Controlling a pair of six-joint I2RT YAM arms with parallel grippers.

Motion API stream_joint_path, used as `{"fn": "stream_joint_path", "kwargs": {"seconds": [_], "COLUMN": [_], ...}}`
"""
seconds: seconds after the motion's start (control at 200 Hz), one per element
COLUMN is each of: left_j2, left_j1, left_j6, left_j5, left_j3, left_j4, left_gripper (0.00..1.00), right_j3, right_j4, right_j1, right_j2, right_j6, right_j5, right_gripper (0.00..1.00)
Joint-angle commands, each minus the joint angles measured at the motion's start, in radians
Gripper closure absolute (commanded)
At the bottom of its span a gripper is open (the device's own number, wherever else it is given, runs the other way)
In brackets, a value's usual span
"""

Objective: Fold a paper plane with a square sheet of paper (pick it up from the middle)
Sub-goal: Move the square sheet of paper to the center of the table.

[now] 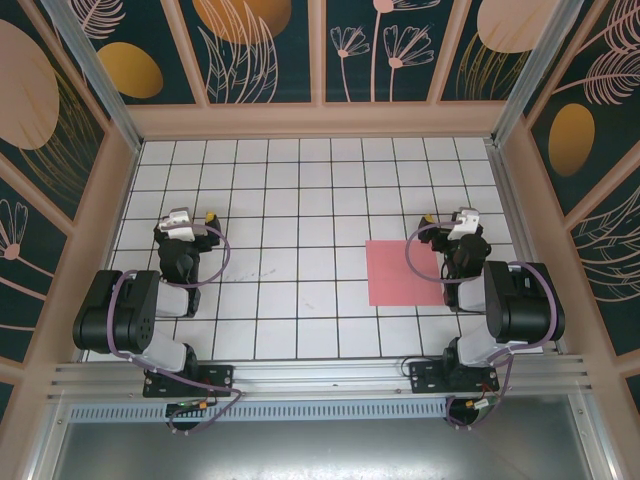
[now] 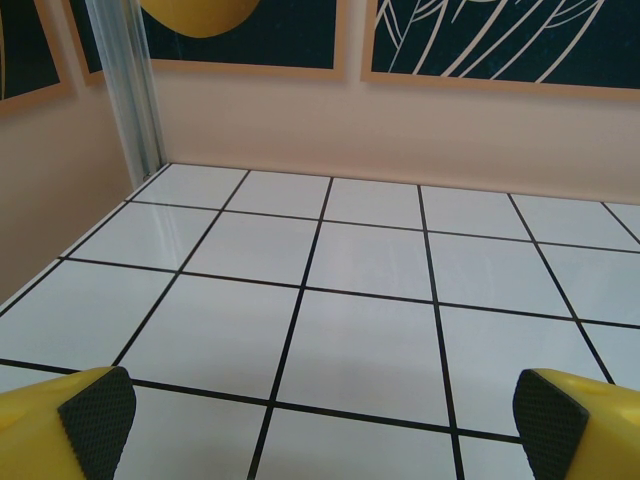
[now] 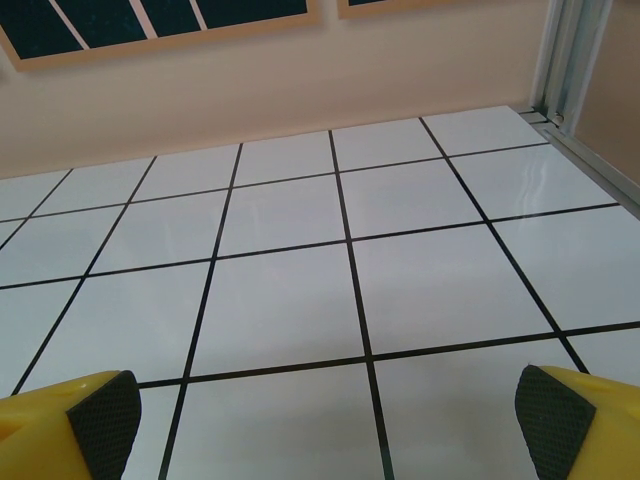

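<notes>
The square sheet (image 1: 402,274) is a long way from my left gripper, so my right gripper should first slide the sheet toward the table's middle (image 1: 325,250), and then both grippers should fold it.
The square sheet of paper (image 1: 400,272), salmon pink, lies flat and unfolded on the white grid table, right of centre. Its right edge runs under my right arm. My right gripper (image 1: 449,221) hovers at the sheet's far right corner, pointing toward the back wall. In the right wrist view this gripper (image 3: 322,425) is open, with its black pads (image 3: 103,420) wide apart over bare tiles. My left gripper (image 1: 191,217) is over the left side of the table, far from the sheet. In the left wrist view it (image 2: 322,425) is open too, nothing between its pads (image 2: 98,415).
The white tiled table (image 1: 300,200) is boxed in by peach walls with dark floral panels (image 1: 260,50). Aluminium posts (image 2: 125,90) (image 3: 560,60) stand at the back corners. Both arm bases sit on the rail (image 1: 320,380) at the near edge.
</notes>
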Motion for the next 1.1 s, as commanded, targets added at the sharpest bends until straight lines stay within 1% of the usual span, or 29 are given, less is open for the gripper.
{"fn": "stream_joint_path", "kwargs": {"seconds": [0.0, 0.15, 0.26, 0.32, 0.36, 0.42, 0.46, 0.51, 0.565, 0.59, 0.625, 0.671, 0.751, 0.806, 0.831, 0.886, 0.911, 0.971, 1.001, 1.031, 1.066, 1.096], "left_j2": [-0.012, -0.019, -0.042, -0.069, -0.098, -0.157, -0.196, -0.239, -0.287, -0.310, -0.342, -0.386, -0.452, -0.490, -0.510, -0.550, -0.568, -0.617, -0.637, -0.654, -0.668, -0.676], "left_j1": [0.005, 0.005, 0.005, 0.005, 0.005, 0.005, 0.005, 0.005, 0.006, 0.005, 0.004, 0.005, 0.005, 0.005, 0.005, 0.005, 0.005, 0.005, 0.005, 0.005, 0.005, 0.005], "left_j6": [0.014, 0.020, 0.016, 0.003, -0.005, -0.020, -0.034, -0.062, -0.102, -0.126, -0.170, -0.204, -0.302, -0.364, -0.400, -0.505, -0.547, -0.585, -0.586, -0.626, -0.661, -0.670], "left_j5": [0.015, 0.033, 0.029, 0.004, -0.020, -0.049, -0.066, -0.083, -0.104, -0.109, -0.119, -0.120, -0.147, -0.151, -0.154, -0.182, -0.193, -0.182, -0.177, -0.183, -0.183, -0.156], "left_j3": [0.006, -0.012, -0.058, -0.079, -0.082, -0.067, -0.044, -0.018, 0.009, 0.016, 0.030, 0.054, 0.111, 0.142, 0.150, 0.154, 0.155, 0.162, 0.160, 0.156, 0.159, 0.158], "left_j4": [0.013, 0.040, 0.106, 0.123, 0.102, 0.020, -0.071, -0.171, -0.266, -0.306, -0.360, -0.449, -0.615, -0.712, -0.742, -0.794, -0.822, -0.901, -0.923, -0.951, -0.976, -0.983], "left_gripper": [0.01, 0.01, 0.01, 0.01, 0.01, 0.01, 0.01, 0.01, 0.01, 0.01, 0.01, 0.01, 0.01, 0.01, 0.01, 0.01, 0.01, 0.01, 0.01, 0.01, 0.01, 0.01], "right_j3": [0.015, 0.005, -0.009, -0.002, 0.015, 0.084, 0.162, 0.225, 0.302, 0.338, 0.377, 0.426, 0.462, 0.459, 0.452, 0.443, 0.441, 0.430, 0.424, 0.422, 0.426, 0.427], "right_j4": [0.020, 0.032, 0.044, 0.013, -0.047, -0.227, -0.410, -0.549, -0.721, -0.802, -0.878, -0.978, -1.058, -1.071, -1.067, -1.104, -1.123, -1.128, -1.127, -1.131, -1.131, -1.120], "right_j1": [-0.005, 0.006, 0.014, 0.017, 0.017, 0.012, 0.005, 0.007, 0.008, 0.010, 0.011, 0.011, 0.017, 0.019, 0.021, 0.017, 0.014, 0.006, 0.007, 0.006, 0.007, 0.009], "right_j2": [0.001, -0.009, -0.025, -0.051, -0.079, -0.130, -0.150, -0.164, -0.191, -0.212, -0.230, -0.258, -0.306, -0.346, -0.363, -0.398, -0.409, -0.417, -0.410, -0.395, -0.367, -0.340], "right_j6": [-0.003, -0.018, -0.027, -0.033, -0.030, -0.005, 0.022, 0.042, 0.080, 0.124, 0.172, 0.209, 0.259, 0.306, 0.347, 0.508, 0.538, 0.513, 0.525, 0.542, 0.551, 0.545], "right_j5": [-0.010, -0.018, -0.015, -0.017, -0.017, -0.013, -0.030, -0.030, 0.002, 0.032, 0.051, 0.017, -0.050, -0.095, -0.087, -0.022, -0.028, -0.132, -0.174, -0.215, -0.288, -0.367], "right_gripper": [0.01, 0.01, 0.01, 0.01, 0.01, 0.01, 0.01, 0.01, 0.01, 0.01, 0.01, 0.01, 0.01, 0.01, 0.01, 0.01, 0.01, 0.01, 0.01, 0.01, 0.01, 0.01]}}
